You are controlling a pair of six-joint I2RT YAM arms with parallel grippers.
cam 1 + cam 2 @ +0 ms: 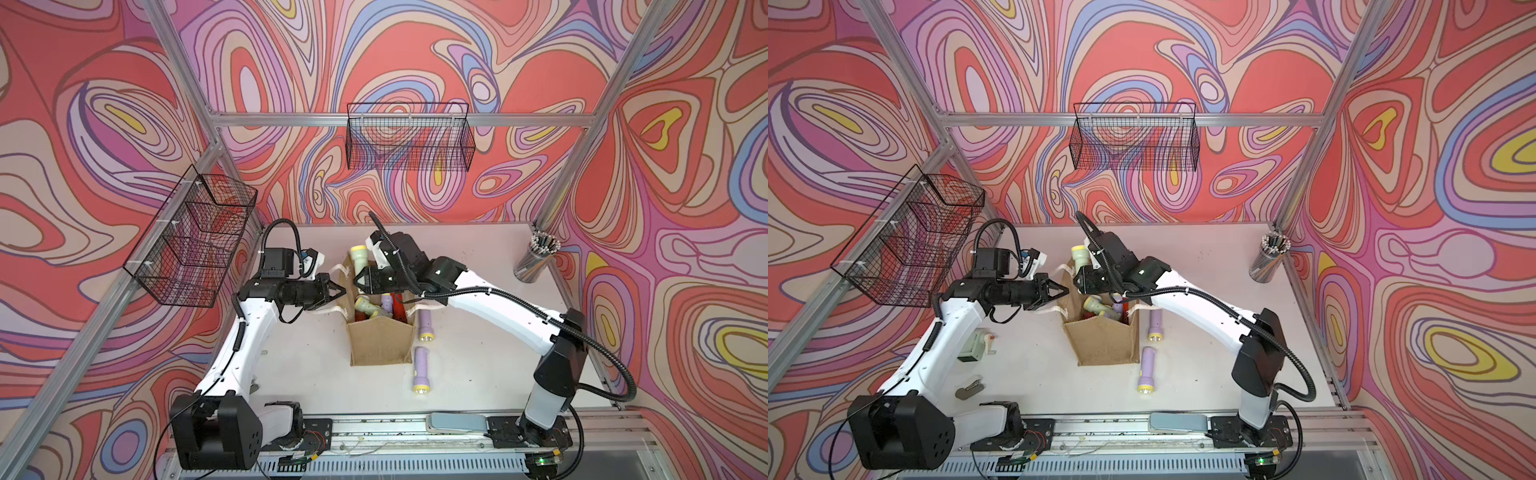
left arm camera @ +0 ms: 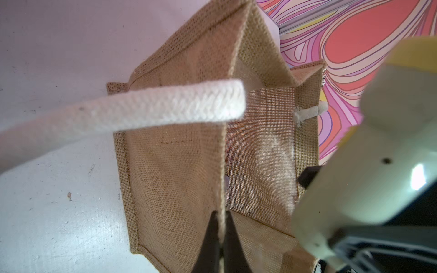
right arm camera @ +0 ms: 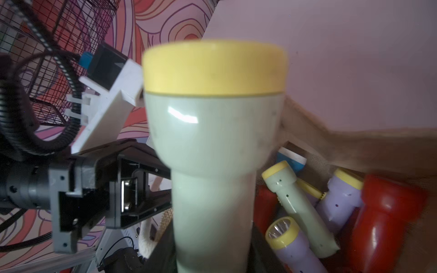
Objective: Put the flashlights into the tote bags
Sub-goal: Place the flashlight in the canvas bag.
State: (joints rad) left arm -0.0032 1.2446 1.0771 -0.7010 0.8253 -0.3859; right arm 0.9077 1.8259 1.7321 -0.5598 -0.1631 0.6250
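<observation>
The tote bag's rim [image 2: 223, 177] is held open by my left gripper, so my right gripper keeps lowering its pale green flashlight until it rests on the flashlights inside [image 1: 377, 307].
The tan tote bag [image 1: 380, 340] [image 1: 1104, 345] stands open mid-table, with several flashlights inside: red [image 3: 387, 212], lilac [image 3: 343, 196], pale green [image 3: 300, 208] and blue [image 3: 290, 160]. My left gripper [image 1: 341, 291] [image 2: 221, 214] is shut on the bag's rim edge [image 2: 222, 165], beside its white rope handle [image 2: 142, 106]. My right gripper [image 1: 357, 280] [image 3: 212, 255] is shut on a pale green flashlight [image 1: 358, 255] [image 3: 212, 141] with a yellow head, held over the bag's far-left rim. Two lilac flashlights [image 1: 424, 326] [image 1: 420, 370] lie on the table right of the bag.
A cup of pencils [image 1: 536, 257] stands at the table's back right corner. Black wire baskets hang on the back wall [image 1: 409, 137] and the left frame [image 1: 195, 237]. A small pale green device [image 1: 973, 345] and a grey piece [image 1: 967, 388] lie near the left arm.
</observation>
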